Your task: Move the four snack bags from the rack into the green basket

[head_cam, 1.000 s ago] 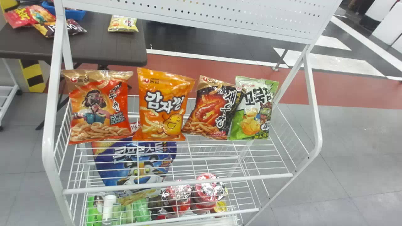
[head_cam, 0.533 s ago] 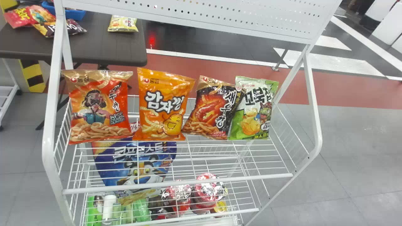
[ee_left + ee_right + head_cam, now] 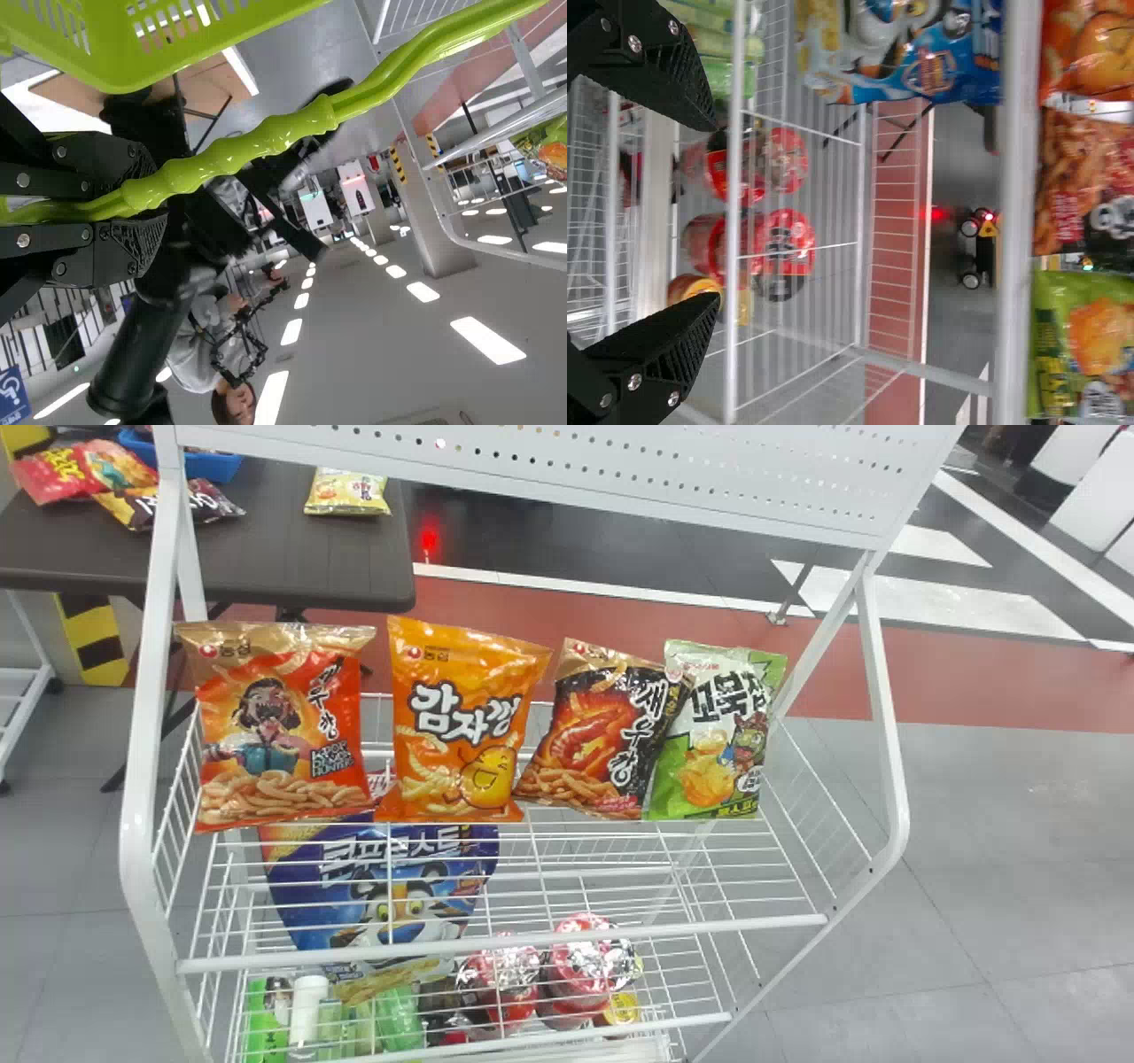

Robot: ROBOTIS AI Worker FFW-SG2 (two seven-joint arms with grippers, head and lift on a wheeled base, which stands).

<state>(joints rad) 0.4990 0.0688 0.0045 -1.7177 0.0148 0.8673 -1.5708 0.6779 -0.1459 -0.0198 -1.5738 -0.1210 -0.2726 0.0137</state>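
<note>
The black-and-red bag (image 3: 601, 732) is leaning on the green-white bag (image 3: 675, 700), so I expect the black-and-red bag to stay upright when I lift the orange bag away.
Four snack bags lean in a row on the rack's upper wire shelf in the head view: red-orange (image 3: 279, 735), orange (image 3: 461, 726), black-and-red (image 3: 602, 731) and green-white (image 3: 716, 735). In the left wrist view, my left gripper (image 3: 133, 205) is shut on the handle (image 3: 239, 155) of the green basket (image 3: 115, 44). My right gripper (image 3: 716, 212) stands open in front of the rack in the right wrist view, its fingers apart and nothing held. Parts of the orange bag (image 3: 1100, 49), black-and-red bag (image 3: 1090, 190) and green-white bag (image 3: 1085, 350) show farther off there.
White side posts (image 3: 137, 779) and a front rail (image 3: 496, 946) frame the rack. Below the bags are a blue cereal bag (image 3: 381, 886), red-lidded cups (image 3: 589, 961) and green items (image 3: 399, 1019). A dark table (image 3: 292, 549) with other snacks stands behind.
A red light has come on behind the rack since the earliest head frame. The bags and rack keep their places.
</note>
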